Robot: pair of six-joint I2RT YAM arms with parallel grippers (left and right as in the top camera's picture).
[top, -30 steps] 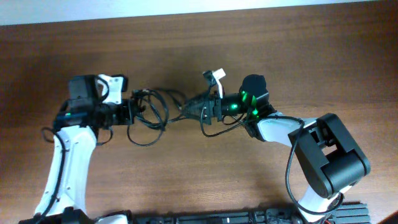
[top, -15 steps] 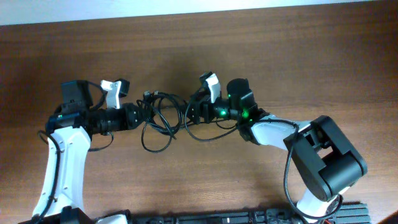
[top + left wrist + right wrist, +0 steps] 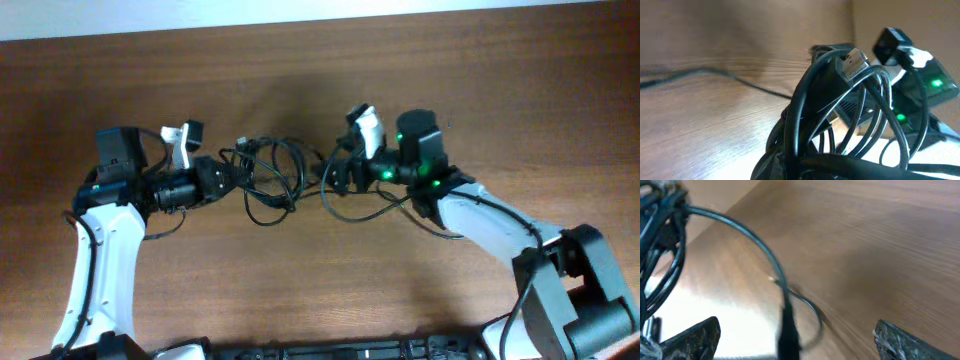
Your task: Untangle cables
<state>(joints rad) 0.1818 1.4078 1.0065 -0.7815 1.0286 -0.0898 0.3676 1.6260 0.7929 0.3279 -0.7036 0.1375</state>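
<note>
The cable loops are hanging crossed and bunched up at my left gripper's fingers, so my left gripper should bring the loops down to the wooden table to spread open.
A tangle of black cables hangs between my two grippers over the wooden table. My left gripper is shut on the left end of the bundle. In the left wrist view the black loops and a black plug with a silver metal tip fill the frame, and the jaws are mostly hidden under them. My right gripper is at the right end of the tangle. In the right wrist view its fingers are wide apart, with one thin black cable running between them, unclamped.
A loose cable loop lies on the table under the right arm. The right arm's body with green lights shows close behind the bundle in the left wrist view. A pale wall strip runs along the far edge.
The right arm has swung to the right and its gripper has shifted right with it. The tangle has drifted right and up a little. The left arm has moved up and right a little in the last half second.
</note>
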